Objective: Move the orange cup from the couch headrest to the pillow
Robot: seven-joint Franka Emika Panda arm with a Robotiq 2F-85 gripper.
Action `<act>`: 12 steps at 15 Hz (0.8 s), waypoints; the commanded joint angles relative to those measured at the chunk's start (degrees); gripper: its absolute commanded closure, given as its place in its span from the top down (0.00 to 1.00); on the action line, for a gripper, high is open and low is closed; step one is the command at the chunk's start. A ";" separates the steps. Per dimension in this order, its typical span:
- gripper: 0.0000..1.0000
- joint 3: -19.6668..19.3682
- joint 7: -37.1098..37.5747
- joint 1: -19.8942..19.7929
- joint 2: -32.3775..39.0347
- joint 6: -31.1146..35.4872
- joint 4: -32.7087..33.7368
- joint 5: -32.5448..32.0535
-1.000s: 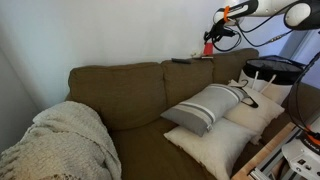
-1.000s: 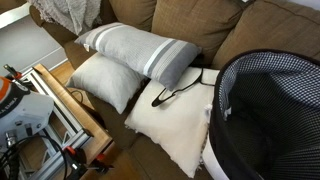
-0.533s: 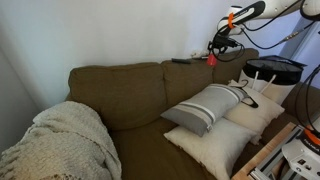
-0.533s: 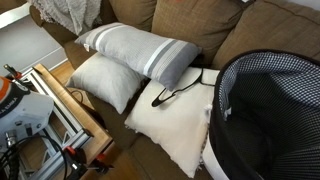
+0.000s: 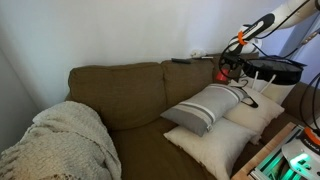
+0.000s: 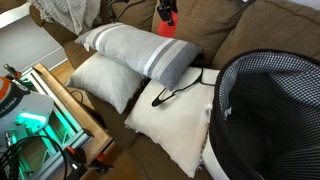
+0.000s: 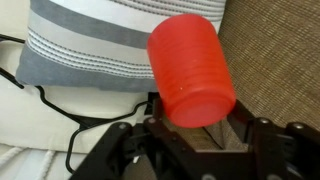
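The orange cup (image 6: pixel 167 16) is hanging by the couch back, past the striped pillow's edge, so the robot's gripper should move the cup back toward its base and down onto the pillow (image 6: pixel 170 56) before it opens.
My gripper (image 7: pixel 192 118) is shut on the orange cup (image 7: pixel 190 68), a small red-orange cup that sticks out beyond the fingers. In both exterior views the cup (image 5: pixel 222 74) (image 6: pixel 166 24) hangs in the air in front of the couch back, below the couch headrest (image 5: pixel 130 70) and just above the far end of the grey striped pillow (image 5: pixel 205 108) (image 6: pixel 140 52). In the wrist view the striped pillow (image 7: pixel 90 45) lies to the left of the cup and olive couch fabric to the right.
A black hanger (image 6: pixel 176 90) lies on a white pillow (image 6: pixel 185 125), with a smaller pillow (image 6: pixel 105 80) beside it. A checked laundry basket (image 6: pixel 270 110) stands at the couch end. A dark flat object (image 5: pixel 180 61) rests on the headrest. A knitted blanket (image 5: pixel 60 140) covers the far arm.
The gripper has carried the cup off the headrest, moving it down and sideways along the couch back until it hangs over the striped pillow. It has come into the second exterior view.
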 commanded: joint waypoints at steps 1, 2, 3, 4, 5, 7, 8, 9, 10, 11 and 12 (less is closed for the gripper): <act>0.66 -0.09 -0.32 0.02 0.23 -0.06 0.23 0.23; 0.66 0.01 -0.32 0.11 0.28 -0.19 0.80 0.23; 0.66 0.13 -0.32 0.21 0.29 -0.42 1.34 0.22; 0.66 0.22 -0.31 0.26 0.27 -0.57 1.71 0.21; 0.66 0.24 -0.31 0.30 0.28 -0.63 1.89 0.21; 0.41 -6.14 11.13 6.18 0.69 1.62 1.59 -9.02; 0.41 -11.07 15.33 10.34 0.63 2.39 1.01 -11.89; 0.41 -14.56 19.62 13.22 0.33 2.79 0.25 -15.18; 0.41 -18.56 24.05 16.32 0.07 2.85 -0.59 -18.53; 0.41 -22.24 28.42 19.21 0.31 2.30 -0.84 -21.59; 0.41 -25.97 32.88 22.20 0.45 1.78 -1.31 -24.56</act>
